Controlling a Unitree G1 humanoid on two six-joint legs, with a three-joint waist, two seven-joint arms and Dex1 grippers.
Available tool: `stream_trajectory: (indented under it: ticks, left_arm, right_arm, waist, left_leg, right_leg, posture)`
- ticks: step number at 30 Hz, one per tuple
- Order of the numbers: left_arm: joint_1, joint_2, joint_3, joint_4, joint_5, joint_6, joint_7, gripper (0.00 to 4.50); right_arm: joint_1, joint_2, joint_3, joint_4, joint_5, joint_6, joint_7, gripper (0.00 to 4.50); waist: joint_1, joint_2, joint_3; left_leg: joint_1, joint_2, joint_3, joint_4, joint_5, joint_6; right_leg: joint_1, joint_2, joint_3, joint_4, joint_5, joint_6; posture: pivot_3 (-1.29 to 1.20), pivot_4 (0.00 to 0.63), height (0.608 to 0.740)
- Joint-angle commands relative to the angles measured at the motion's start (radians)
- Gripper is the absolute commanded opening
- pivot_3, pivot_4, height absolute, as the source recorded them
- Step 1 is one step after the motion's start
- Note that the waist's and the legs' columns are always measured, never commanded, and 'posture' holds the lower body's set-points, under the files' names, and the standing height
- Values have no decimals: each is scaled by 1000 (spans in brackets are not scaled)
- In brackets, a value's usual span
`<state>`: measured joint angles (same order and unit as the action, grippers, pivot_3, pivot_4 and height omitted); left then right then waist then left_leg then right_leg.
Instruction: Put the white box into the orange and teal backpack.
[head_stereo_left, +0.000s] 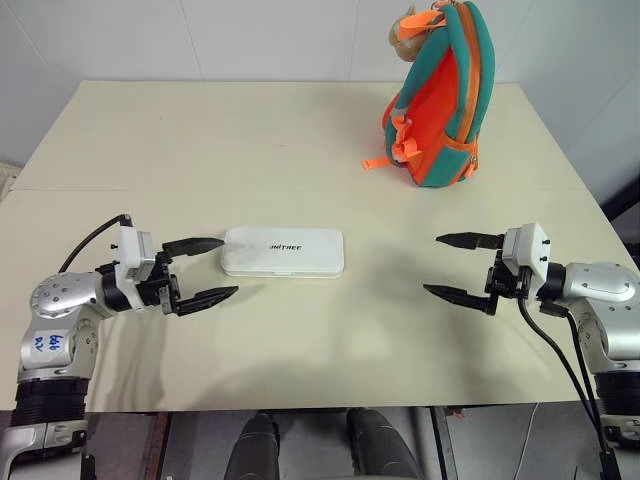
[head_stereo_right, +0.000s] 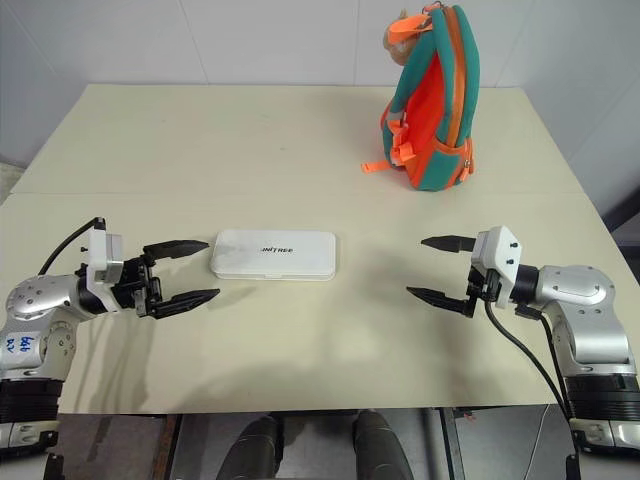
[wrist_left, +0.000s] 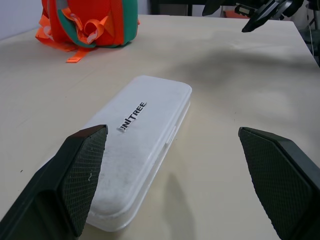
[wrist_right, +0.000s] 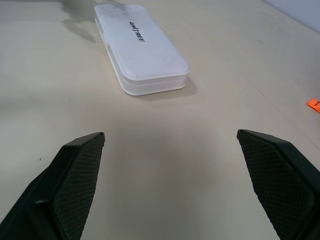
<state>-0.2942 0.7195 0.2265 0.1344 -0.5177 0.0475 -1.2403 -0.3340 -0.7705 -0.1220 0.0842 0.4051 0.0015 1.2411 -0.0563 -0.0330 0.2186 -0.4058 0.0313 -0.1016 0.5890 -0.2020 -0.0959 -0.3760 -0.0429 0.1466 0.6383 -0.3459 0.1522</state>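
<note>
The robot's left gripper has its fingers spread flat, offset from the white box's end (head_stereo_left: 228, 254), so it should move back, roll one finger above the other and face that end (head_stereo_left: 228, 258).
The white box (head_stereo_left: 283, 251) lies flat on the table (head_stereo_left: 250, 130), lid up with dark lettering, in the near middle. My left gripper (head_stereo_left: 207, 269) is open just to the left of the box's end, apart from it; its far finger reaches close to the box's corner. My right gripper (head_stereo_left: 459, 267) hangs open well to the right of the box, fingers pointing toward it, nothing between them. The orange and teal backpack (head_stereo_left: 440, 95) stands upright at the far right of the table, a tan plush piece at its top. The left wrist view has the box (wrist_left: 142, 145) near its far finger.
An orange strap end (head_stereo_left: 373, 163) trails from the backpack onto the table. A seam (head_stereo_left: 300, 190) runs across the tabletop between box and backpack. White walls stand behind the table.
</note>
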Motion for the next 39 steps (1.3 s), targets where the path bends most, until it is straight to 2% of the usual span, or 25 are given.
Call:
stream_trajectory:
  ticks: [1, 7, 11, 16, 19, 22, 24, 27, 33, 35, 39]
  left_arm:
    - [-22, 18, 21, 14, 5, -30, -10, 4459]
    - [7, 31, 37, -23, -33, 34, -13, 4459]
    - [16, 100, 47, -12, -61, 184, -26, 4459]
    - [-48, 162, 90, 86, -65, 247, -21, 4459]
    - [-104, 199, 84, 140, -87, 373, -23, 4459]
    - [-165, 250, 35, 189, -120, 608, -54, 4459]
    - [-218, 263, 2, 230, -108, 671, -74, 4459]
    - [-293, 271, -36, 272, -104, 765, -104, 4459]
    - [-375, 294, -169, 353, -20, 832, -177, 4459]
    - [-415, 301, -211, 398, 3, 882, -195, 4459]
    - [-451, 332, -288, 445, 51, 936, -240, 4459]
  right_arm:
    - [-35, -7, 0, -38, 12, 7, 4, 4481]
    - [-60, 14, 15, -41, 34, 53, 1, 4481]
    - [-130, 50, 80, -77, 28, 131, -15, 4481]
    - [-215, 114, 174, -104, -8, 317, -122, 4481]
    - [-279, 142, 225, -113, -19, 423, -151, 4481]
    - [-367, 160, 275, -95, -49, 582, -215, 4481]
    - [-435, 180, 315, -74, -92, 687, -280, 4481]
    - [-497, 222, 321, -75, -72, 827, -324, 4481]
    - [-533, 266, 302, -77, -26, 1027, -364, 4481]
    - [-542, 266, 305, -56, -26, 1059, -372, 4481]
    - [-545, 265, 319, -42, -32, 1090, -386, 4481]
  waist:
    - [0, 0, 0]
    - [0, 0, 0]
    - [-9, 0, 0]
    - [-7, 0, 0]
    - [-5, 1, 0]
    - [-5, 1, 0]
    - [-5, 1, 0]
    - [-4, 1, 0]
    - [-5, 1, 0]
    - [-7, 1, 0]
    - [-14, 1, 0]
  left_leg:
    - [0, 0, 0, 0, 0, 0]
    - [0, 0, 0, 0, 0, 0]
    - [0, 0, 0, 0, 0, 0]
    - [1, 0, 0, 0, 0, 0]
    - [0, 0, 0, 0, 0, -1]
    - [-1, 0, -1, 0, 0, -1]
    - [-1, 0, -1, -1, 0, -1]
    - [-1, 0, -1, -2, 1, -1]
    - [-10, 0, -2, -4, 1, -2]
    - [-16, 0, -2, -2, 1, -3]
    - [-16, 0, -2, -2, 2, -3]
  right_leg:
    - [0, 0, 0, 0, 0, 0]
    - [0, 0, 0, 0, 0, 0]
    - [0, 1, 0, 1, 0, 0]
    - [-1, 1, 0, 3, -1, -1]
    - [-2, 1, 0, 4, -1, -1]
    - [-4, 1, 0, 5, -1, -1]
    - [-5, 1, 0, 5, -1, -1]
    - [-6, 1, -1, 7, -2, -3]
    - [-16, 1, -2, 9, -3, -3]
    - [-23, 1, -2, 13, -4, -4]
    - [-25, 2, -2, 16, -5, -4]
  posture:
    - [0, 150, 740]
    - [0, 150, 740]
    - [0, 150, 740]
    - [0, 150, 740]
    - [0, 150, 740]
    - [0, 150, 740]
    - [0, 150, 740]
    - [0, 150, 740]
    - [0, 150, 740]
    - [0, 150, 740]
    - [0, 150, 740]
